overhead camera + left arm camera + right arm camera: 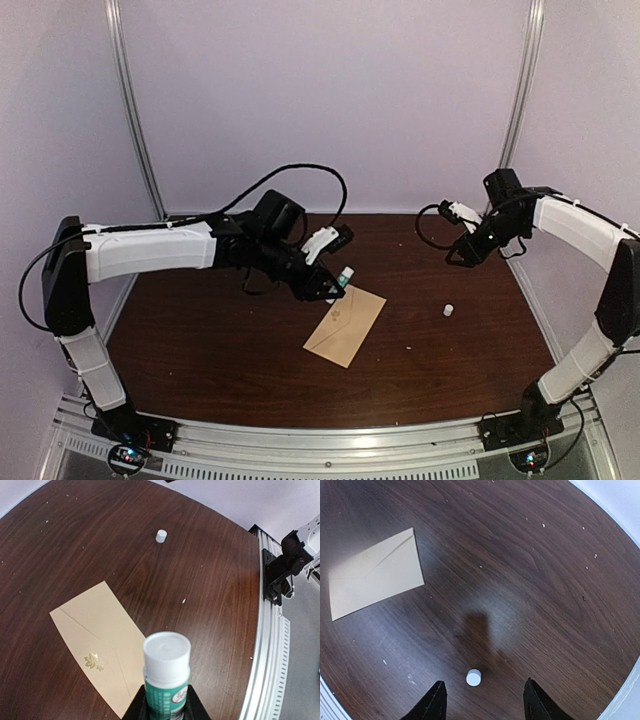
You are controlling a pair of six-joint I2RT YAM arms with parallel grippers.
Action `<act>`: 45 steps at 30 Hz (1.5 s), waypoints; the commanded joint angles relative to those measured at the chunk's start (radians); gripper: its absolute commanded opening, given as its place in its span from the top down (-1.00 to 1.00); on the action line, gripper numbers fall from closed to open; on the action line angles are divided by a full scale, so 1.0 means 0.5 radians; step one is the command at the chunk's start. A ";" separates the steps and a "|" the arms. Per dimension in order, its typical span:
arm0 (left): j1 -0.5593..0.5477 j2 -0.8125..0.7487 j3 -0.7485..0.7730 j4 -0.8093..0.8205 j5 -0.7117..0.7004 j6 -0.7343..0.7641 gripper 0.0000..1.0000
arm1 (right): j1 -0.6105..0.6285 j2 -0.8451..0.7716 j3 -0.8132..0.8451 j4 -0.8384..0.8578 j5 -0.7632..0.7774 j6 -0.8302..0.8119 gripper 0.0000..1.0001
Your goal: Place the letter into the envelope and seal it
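Observation:
My right gripper should keep lowering its open fingers until they straddle the cap (pixel 448 310), then close, because the white cap (pixel 473 677) stands free ahead of them.
The tan envelope (pixel 346 324) lies flat on the dark wooden table with its pointed flap closed; a small gold leaf mark shows on it in the left wrist view (pixel 97 637), and the envelope also shows in the right wrist view (pixel 375 579). The letter is not in view. My left gripper (pixel 335 285) is shut on a green and white glue stick (pixel 166 675), held just above the envelope's far end. My right gripper (pixel 470 255) is open and empty, raised above the table's right side, with a small white cap (pixel 474 677) lying on the table below it between its fingers.
The white cap also shows on the table right of the envelope (pixel 449 310) and in the left wrist view (pixel 161 535). A metal rail (pixel 320 440) runs along the near edge. White walls enclose the back and sides.

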State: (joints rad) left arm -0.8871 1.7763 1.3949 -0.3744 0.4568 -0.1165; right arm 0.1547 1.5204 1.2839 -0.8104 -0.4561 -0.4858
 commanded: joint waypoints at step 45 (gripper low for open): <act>0.110 0.010 -0.170 -0.009 0.062 -0.005 1.00 | 0.211 0.557 -0.221 0.005 0.492 -0.112 0.57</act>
State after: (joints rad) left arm -0.8429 1.7767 1.3136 -0.4191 0.4686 -0.1120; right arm 0.2516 1.7958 1.1545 -0.8181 -0.2199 -0.5488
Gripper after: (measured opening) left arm 0.196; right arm 0.233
